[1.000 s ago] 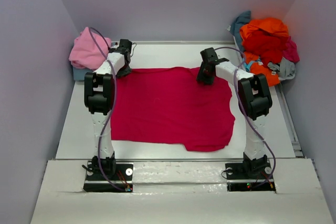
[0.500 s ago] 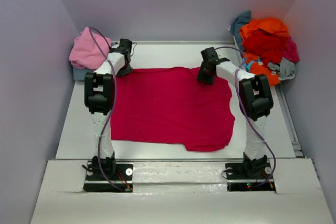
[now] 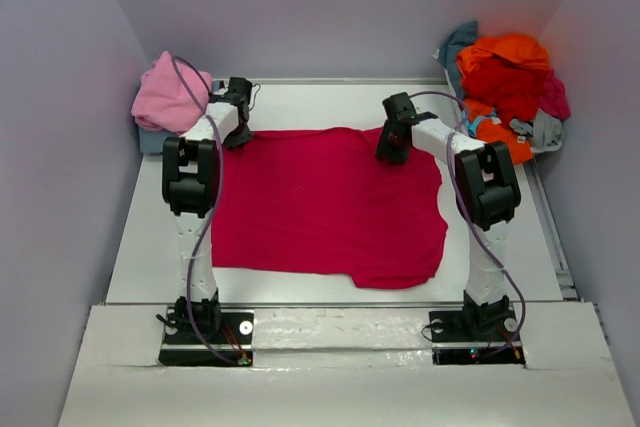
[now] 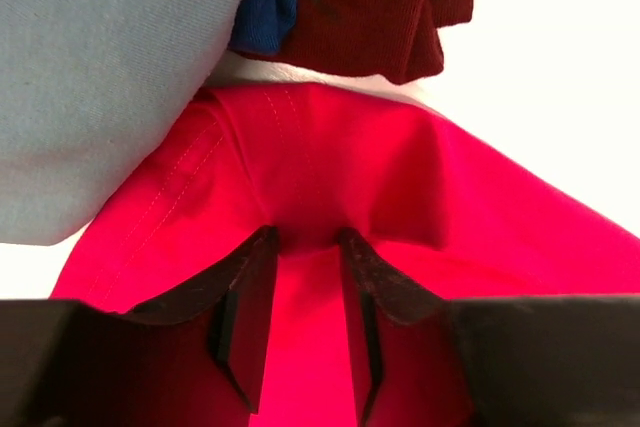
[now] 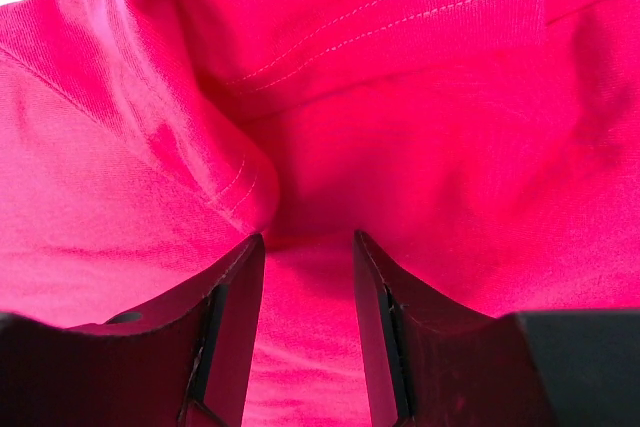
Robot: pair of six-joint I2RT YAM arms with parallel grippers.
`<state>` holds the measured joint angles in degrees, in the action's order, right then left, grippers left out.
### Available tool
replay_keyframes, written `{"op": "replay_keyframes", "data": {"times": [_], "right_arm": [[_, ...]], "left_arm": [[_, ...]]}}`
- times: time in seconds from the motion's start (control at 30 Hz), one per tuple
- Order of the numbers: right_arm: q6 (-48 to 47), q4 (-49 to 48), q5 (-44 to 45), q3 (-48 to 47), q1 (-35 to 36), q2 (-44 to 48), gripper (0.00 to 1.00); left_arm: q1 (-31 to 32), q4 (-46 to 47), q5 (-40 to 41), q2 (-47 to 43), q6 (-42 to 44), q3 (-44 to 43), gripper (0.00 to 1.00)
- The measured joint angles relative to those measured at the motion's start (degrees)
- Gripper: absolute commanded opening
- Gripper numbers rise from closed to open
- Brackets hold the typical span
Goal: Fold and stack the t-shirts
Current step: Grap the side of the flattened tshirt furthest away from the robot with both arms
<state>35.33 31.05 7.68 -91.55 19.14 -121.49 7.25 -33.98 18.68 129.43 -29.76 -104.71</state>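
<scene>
The t-shirt's raised fold (image 5: 205, 132) stands next to my right gripper's open fingers. I should shift them onto its tip (image 5: 257, 202), pinch it and pull away from my left gripper.
A magenta-red t-shirt (image 3: 320, 207) lies spread flat across the middle of the table. My left gripper (image 3: 236, 135) presses down on its far left corner, and my right gripper (image 3: 390, 152) on its far right corner. In the left wrist view the jaws (image 4: 305, 237) stand partly apart, with red cloth (image 4: 420, 177) puckered up at the fingertips. The right wrist view shows the same. There the gripper (image 5: 305, 239) has a gap between its fingers, and a stitched hem fold (image 5: 400, 97) bunches just beyond them. Neither gripper pinches the cloth tight.
A heap of t-shirts (image 3: 505, 67), orange, red, teal and grey, sits at the back right corner. A pink tee (image 3: 168, 92) lies on a bluish one at the back left. Maroon cloth (image 4: 380, 7) and pale blue cloth (image 4: 100, 67) lie just beyond the left gripper.
The left arm has shifted slightly and its jaws have narrowed a little over the cloth. The right arm and the t-shirt have not moved.
</scene>
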Motion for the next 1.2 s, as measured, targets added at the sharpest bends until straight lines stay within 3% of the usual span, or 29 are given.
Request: {"op": "replay_keyframes", "data": {"times": [0.07,0.27,0.73,1.2], "right_arm": [[0.0,0.0,0.0,0.0,0.0,0.0,0.47],[0.0,-0.04,0.0,0.31,0.0,0.2,0.47],[-0.31,0.68,0.85,-0.31,0.0,0.42,0.49],[-1.07,1.97,1.64,-11.8,0.0,-0.81,0.49]], "left_arm": [[-0.11,0.17,-0.09,0.0,0.04,0.0,0.23],[-0.24,0.42,-0.26,0.0,0.2,0.0,0.06],[-0.24,0.42,0.0,0.0,0.17,0.02,0.06],[-0.24,0.37,-0.02,0.0,0.26,0.02,0.06]]}}
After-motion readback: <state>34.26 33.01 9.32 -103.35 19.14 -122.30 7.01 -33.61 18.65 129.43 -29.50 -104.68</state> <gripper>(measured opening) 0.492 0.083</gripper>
